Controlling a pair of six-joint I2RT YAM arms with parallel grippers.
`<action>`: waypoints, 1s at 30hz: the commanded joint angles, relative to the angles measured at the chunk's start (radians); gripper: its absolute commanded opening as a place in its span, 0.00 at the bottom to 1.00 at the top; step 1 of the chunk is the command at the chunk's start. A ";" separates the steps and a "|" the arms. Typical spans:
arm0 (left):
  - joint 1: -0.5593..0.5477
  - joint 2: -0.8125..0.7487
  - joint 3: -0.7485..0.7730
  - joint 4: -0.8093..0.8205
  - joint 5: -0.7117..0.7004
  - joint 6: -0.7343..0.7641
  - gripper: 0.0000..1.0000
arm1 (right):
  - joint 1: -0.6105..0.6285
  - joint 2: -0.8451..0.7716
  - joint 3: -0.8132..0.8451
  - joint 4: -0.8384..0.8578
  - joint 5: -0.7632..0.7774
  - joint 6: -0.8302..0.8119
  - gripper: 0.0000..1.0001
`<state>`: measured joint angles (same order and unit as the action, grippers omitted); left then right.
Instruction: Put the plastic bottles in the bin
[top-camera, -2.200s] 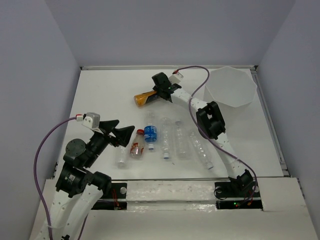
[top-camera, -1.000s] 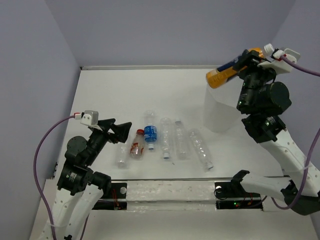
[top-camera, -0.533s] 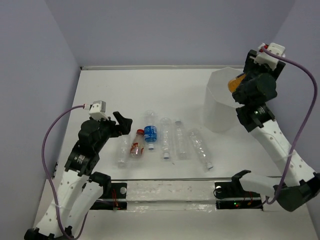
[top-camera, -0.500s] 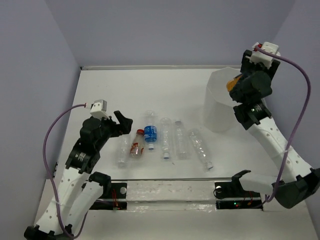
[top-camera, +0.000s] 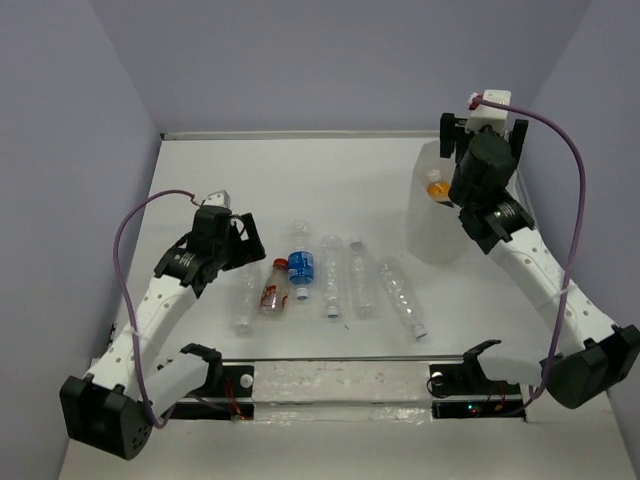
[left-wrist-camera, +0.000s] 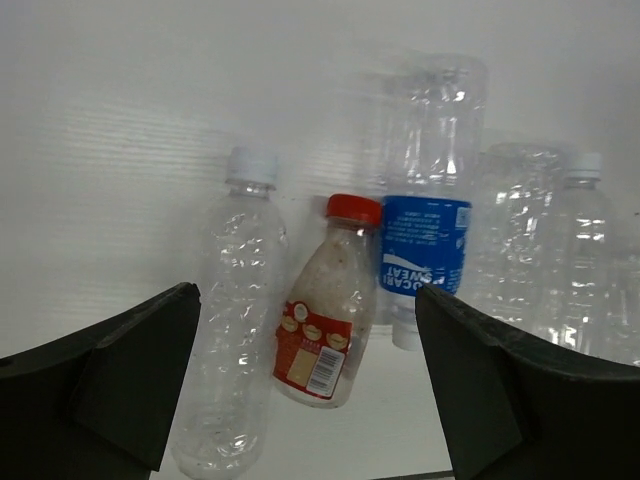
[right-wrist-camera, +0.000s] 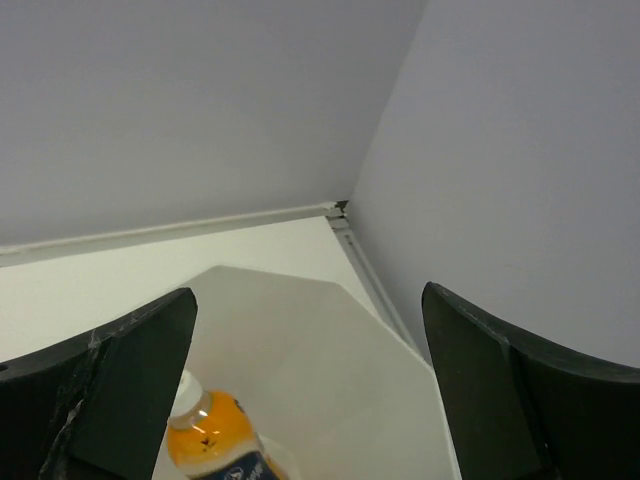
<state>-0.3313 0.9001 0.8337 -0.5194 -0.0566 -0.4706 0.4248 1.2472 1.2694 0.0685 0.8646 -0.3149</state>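
My gripper will find the clear white-capped bottle (left-wrist-camera: 236, 300) empty when it lifts the bottle, because the white table shows evenly through to the clear bottle's base (left-wrist-camera: 220, 442).
Several plastic bottles lie in a row on the white table: a clear one (top-camera: 243, 305), a red-labelled one (top-camera: 272, 290), a blue-labelled one (top-camera: 301, 265) and clear ones further right (top-camera: 361, 280). My left gripper (top-camera: 243, 240) hangs open just above and left of them. In the left wrist view, the red-labelled bottle (left-wrist-camera: 325, 335) and the clear white-capped bottle (left-wrist-camera: 235, 340) lie between its fingers (left-wrist-camera: 130, 370). The bin (top-camera: 432, 225) stands at the back right. My right gripper (top-camera: 482, 140) is open over it. The orange-yellow bottle (right-wrist-camera: 210, 445) lies loose inside the bin (right-wrist-camera: 330, 360).
Lilac walls close in the table on the left, back and right. A rail (right-wrist-camera: 170, 232) runs along the back edge behind the bin. A strip (top-camera: 340, 385) with both arm bases runs along the near edge. Purple cables loop from each wrist.
My right gripper has opened and the orange-yellow bottle has dropped into the bin. The left arm has reached forward and down over the left end of the bottle row.
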 joint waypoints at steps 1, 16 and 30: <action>0.005 0.146 0.001 -0.145 -0.022 0.020 0.99 | -0.004 -0.124 0.088 -0.163 -0.151 0.195 0.99; 0.005 0.426 -0.013 -0.156 0.000 0.058 0.90 | -0.004 -0.293 0.018 -0.234 -0.486 0.405 0.99; 0.005 0.570 0.067 -0.109 -0.041 0.003 0.53 | -0.004 -0.339 0.007 -0.236 -0.633 0.456 0.98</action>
<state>-0.3313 1.4754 0.8577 -0.6106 -0.0441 -0.4458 0.4248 0.9310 1.2743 -0.1799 0.2714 0.1261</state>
